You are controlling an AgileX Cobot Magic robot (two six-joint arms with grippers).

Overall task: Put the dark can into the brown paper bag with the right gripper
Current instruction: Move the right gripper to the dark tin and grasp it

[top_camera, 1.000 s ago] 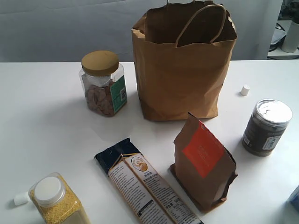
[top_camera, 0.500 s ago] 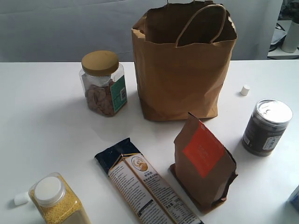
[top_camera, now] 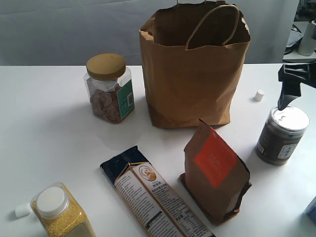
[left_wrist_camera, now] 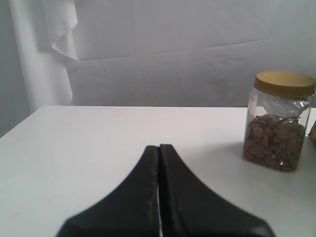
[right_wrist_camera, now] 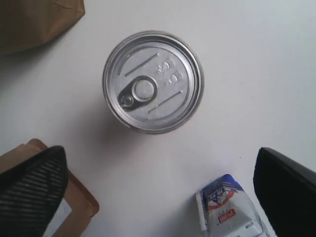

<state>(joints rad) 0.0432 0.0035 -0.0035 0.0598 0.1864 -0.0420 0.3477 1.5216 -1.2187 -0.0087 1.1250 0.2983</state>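
Observation:
My gripper will lower the dark can [top_camera: 283, 136] into the bag. The brown paper bag's tall walls [top_camera: 192, 84] are open, so the bag will stay upright and hide the can.
The dark can [top_camera: 281, 136] stands upright on the white table at the right, its silver pull-tab top [right_wrist_camera: 153, 81] facing up. My right gripper [top_camera: 296, 86] hangs just above and behind the can, open, and the can lies a little ahead of its wide-apart fingers [right_wrist_camera: 37, 187] with nothing between them. The brown paper bag [top_camera: 192, 74] stands open at the back centre, left of the can; one corner of the bag [right_wrist_camera: 34, 19] shows in the right wrist view. My left gripper [left_wrist_camera: 159, 148] is shut and empty, low over the table, and does not show in the exterior view.
A gold-lidded jar of almonds [top_camera: 108, 89] stands left of the bag. A brown pouch with an orange label [top_camera: 215, 170] stands close to the can's left. A long flat packet [top_camera: 153, 192], a yellow grain bottle [top_camera: 61, 212], a small white cap [top_camera: 258, 95] and a blue-white carton [right_wrist_camera: 229, 207] are also there.
My right gripper has come into the exterior view from the right edge and now hangs over the dark can. Nothing on the table has moved.

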